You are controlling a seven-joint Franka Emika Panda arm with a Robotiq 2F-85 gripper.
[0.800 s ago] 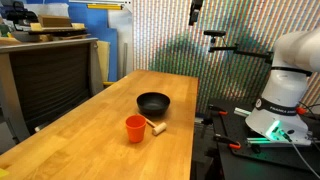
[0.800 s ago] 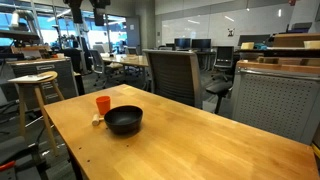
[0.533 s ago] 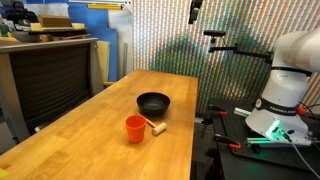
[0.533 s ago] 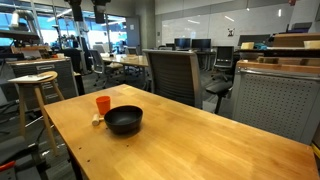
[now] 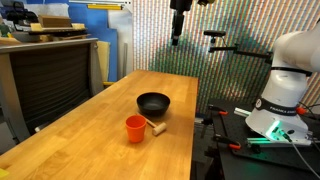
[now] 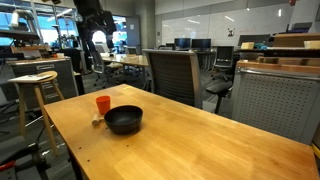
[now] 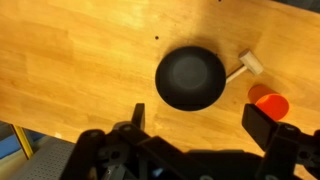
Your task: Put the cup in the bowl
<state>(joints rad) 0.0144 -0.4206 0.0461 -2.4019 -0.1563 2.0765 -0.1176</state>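
The orange-red cup's open rim [image 5: 136, 120] is clear of the black bowl. My gripper carries on going down toward the cup [image 5: 136, 131] until its spread fingers are on both sides of that rim.
The orange-red cup [image 5: 135, 128] stands upright on the wooden table, also seen in the exterior view [image 6: 103, 104] and at the right edge of the wrist view [image 7: 270, 104]. The black bowl [image 5: 153, 103] sits close beside it, empty, as in the exterior view [image 6: 124, 120] and the wrist view [image 7: 190, 78]. My gripper [image 5: 177, 38] hangs high above the table, far over the bowl; it shows also in the exterior view [image 6: 94, 45]. In the wrist view its fingers [image 7: 196, 125] are spread wide and hold nothing.
A small pale wooden mallet [image 5: 157, 126] lies between cup and bowl, touching neither clearly [image 7: 244, 66]. The table [image 5: 90, 140] drops off at its edge near the robot base [image 5: 285, 95]. Office chairs [image 6: 172, 75] and a stool [image 6: 34, 88] stand beyond the table.
The gripper has come down and sideways into the upper part of both exterior views. Cup, bowl and mallet have not moved.
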